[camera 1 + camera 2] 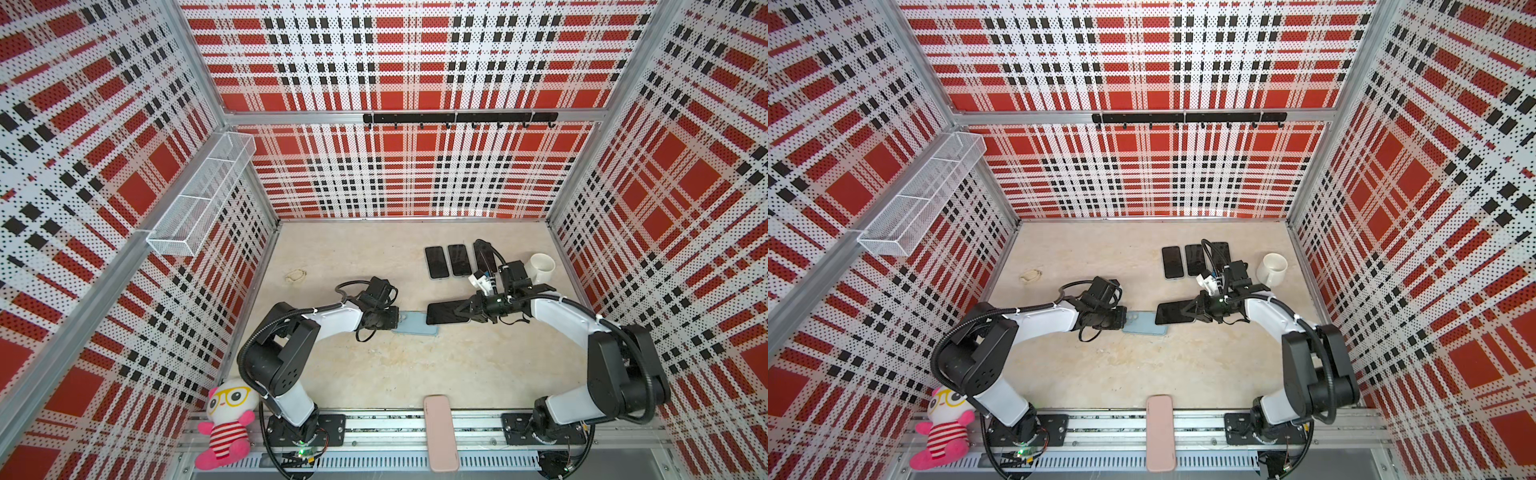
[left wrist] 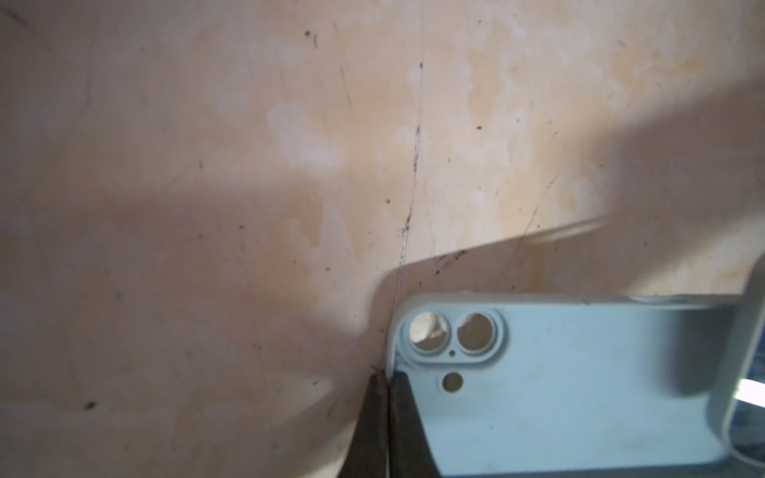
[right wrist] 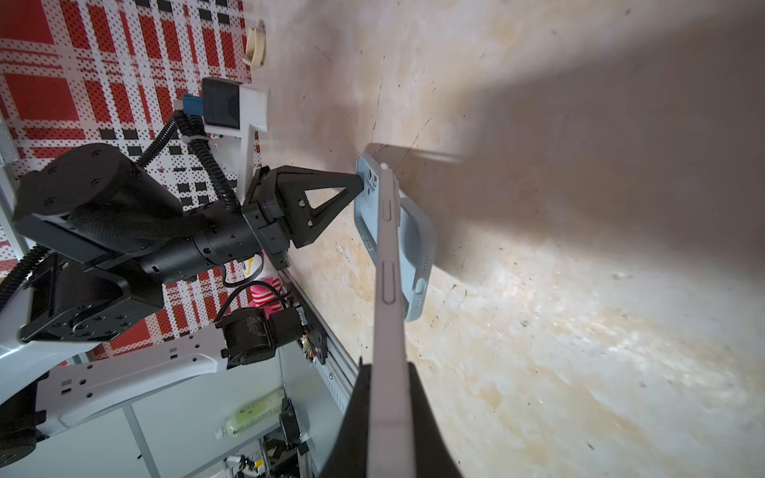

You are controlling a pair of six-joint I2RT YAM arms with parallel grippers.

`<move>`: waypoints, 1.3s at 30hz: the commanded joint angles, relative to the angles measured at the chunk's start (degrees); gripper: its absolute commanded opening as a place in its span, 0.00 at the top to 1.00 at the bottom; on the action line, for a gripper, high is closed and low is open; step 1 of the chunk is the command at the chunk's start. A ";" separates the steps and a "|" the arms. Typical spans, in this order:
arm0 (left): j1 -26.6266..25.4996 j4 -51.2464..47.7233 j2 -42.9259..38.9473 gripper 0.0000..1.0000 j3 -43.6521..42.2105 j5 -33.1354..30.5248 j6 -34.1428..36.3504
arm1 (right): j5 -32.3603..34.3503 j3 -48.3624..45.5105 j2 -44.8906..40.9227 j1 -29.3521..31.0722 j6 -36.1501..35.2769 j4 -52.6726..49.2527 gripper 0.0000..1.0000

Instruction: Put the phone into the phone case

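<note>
My left gripper pinches the case's end (image 2: 393,350) where the phone's end must sit. Next, I open that gripper around the case's end before I slide the phone in.
A light blue phone case (image 1: 415,328) lies open side up at the table's middle, camera holes toward the left arm. My left gripper (image 1: 397,322) is shut on the case's end wall beside those holes; in the left wrist view its fingers (image 2: 403,414) pinch the thin wall of the case (image 2: 579,393). My right gripper (image 1: 461,311) is shut on a phone (image 1: 442,313), dark screen up. The phone's free end overlaps the case's right end. In the right wrist view the phone (image 3: 389,256) shows edge-on over the case (image 3: 416,240). Whether they touch I cannot tell.
Three dark phones (image 1: 437,262) lie in a row at the back, the right one partly behind the right arm's cable. A white mug (image 1: 540,268) stands at the back right. A pink case (image 1: 440,432) overhangs the front rail. A plush toy (image 1: 226,424) sits front left.
</note>
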 commanded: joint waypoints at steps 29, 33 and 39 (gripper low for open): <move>0.86 22.05 -2.88 0.56 -10.51 6.84 -14.41 | -6.81 5.55 17.46 1.62 -3.51 4.54 1.00; 0.65 22.48 -2.47 0.59 -11.14 7.03 -14.87 | -6.32 5.67 18.21 1.69 -3.47 4.67 1.00; 0.25 24.17 -2.13 0.59 -11.96 7.65 -15.88 | -6.59 6.31 20.08 2.85 -2.93 5.90 1.00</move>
